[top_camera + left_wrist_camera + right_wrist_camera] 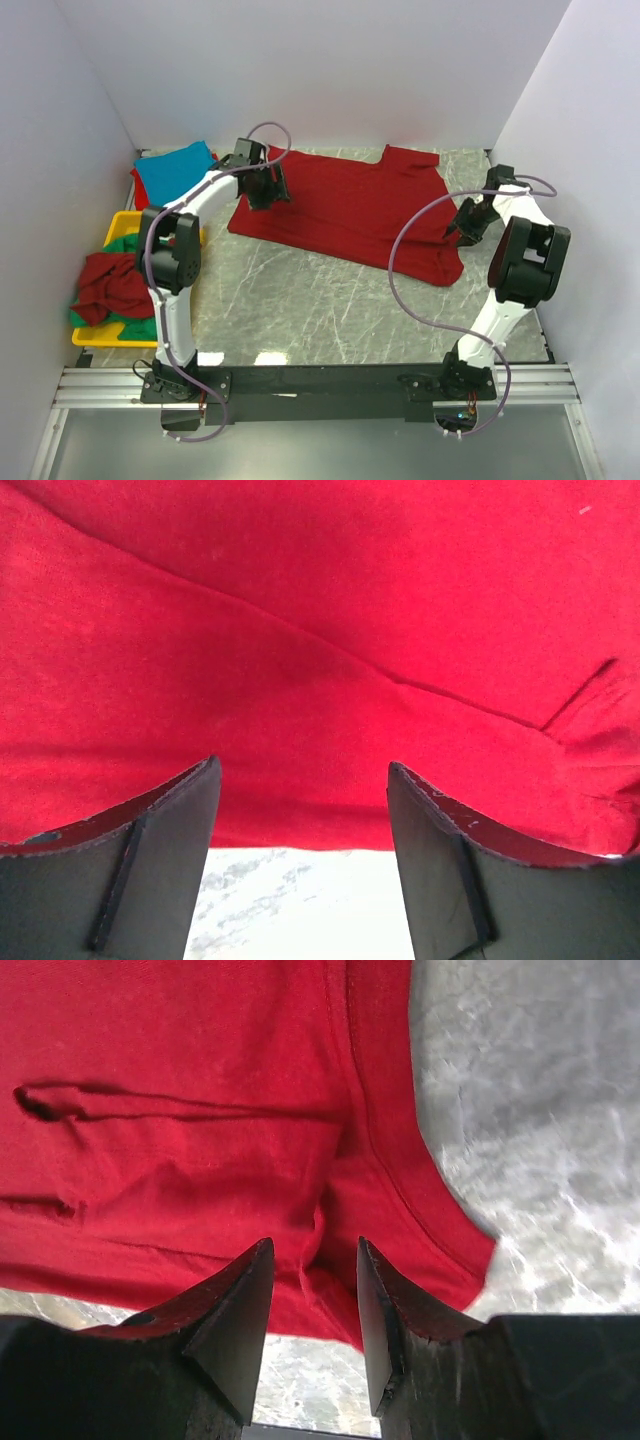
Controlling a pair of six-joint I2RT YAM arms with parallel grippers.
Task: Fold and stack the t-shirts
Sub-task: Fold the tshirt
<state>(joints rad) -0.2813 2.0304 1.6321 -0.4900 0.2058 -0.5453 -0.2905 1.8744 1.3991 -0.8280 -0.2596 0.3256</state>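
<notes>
My right gripper has to smooth a fold of cloth [317, 1245] bunched beside the dark red t-shirt's front corner and straighten that corner [451, 274] before folding.
A dark red t-shirt [350, 210] lies spread flat across the back of the marble table [320, 310]. My left gripper [264, 190] hovers over the shirt's left edge, open. In the left wrist view the fingers [170, 820] stand wide apart above the red cloth [300, 630], with nothing between them. My right gripper [464, 226] is at the shirt's right edge, open. Its wrist view has the gripper [315, 1241] over a small ridge of red fabric [180, 1160] that neither finger pinches. A turquoise t-shirt [175, 168] lies at the back left.
A yellow tray [125, 218] stands at the left wall, holding a crumpled red shirt [105, 280] on top of a green one [135, 328]. White walls close in the left, back and right sides. Bare marble [530, 1110] lies to the shirt's right and front.
</notes>
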